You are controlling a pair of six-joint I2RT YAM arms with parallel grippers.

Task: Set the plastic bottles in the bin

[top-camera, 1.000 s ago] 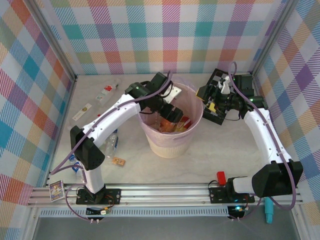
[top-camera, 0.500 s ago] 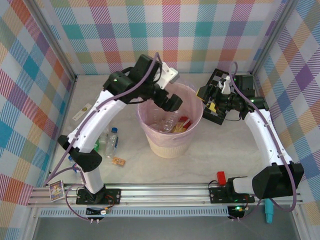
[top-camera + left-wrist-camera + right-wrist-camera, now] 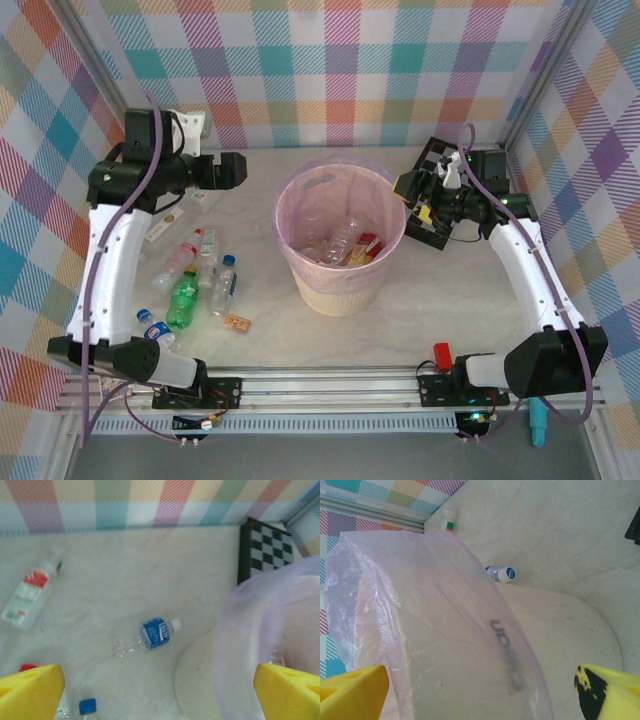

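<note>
The blue-labelled bottle [image 3: 147, 636] beside the bin is clear of other bottles, so my left gripper should keep going down until its open fingers are around the bottle's clear body, below the label [image 3: 155, 632].
The bin [image 3: 340, 292], a cream bucket lined with a pink bag, stands mid-table and holds several bottles [image 3: 342, 243]. More plastic bottles lie left of it: a green one [image 3: 183, 298], a red-labelled one [image 3: 186, 250] and a blue-capped one [image 3: 224, 283]. My left gripper [image 3: 236, 168] hangs open and empty at the far left, above a blue-labelled bottle [image 3: 156, 632] and a red-labelled one [image 3: 26, 596]. My right gripper [image 3: 420, 198] is open at the bin's right side, facing its bagged wall [image 3: 470, 645], with nothing between its fingers.
A black-and-white checkerboard [image 3: 267, 547] lies at the back right, under my right arm. A small brown block [image 3: 237, 322] sits near the front left. A white-capped bottle [image 3: 502, 573] lies behind the bin. Checked walls close in the table.
My left arm has lifted out of the bin and swung back to the far left, leaving a clear bottle in the bin. The right arm has not moved.
</note>
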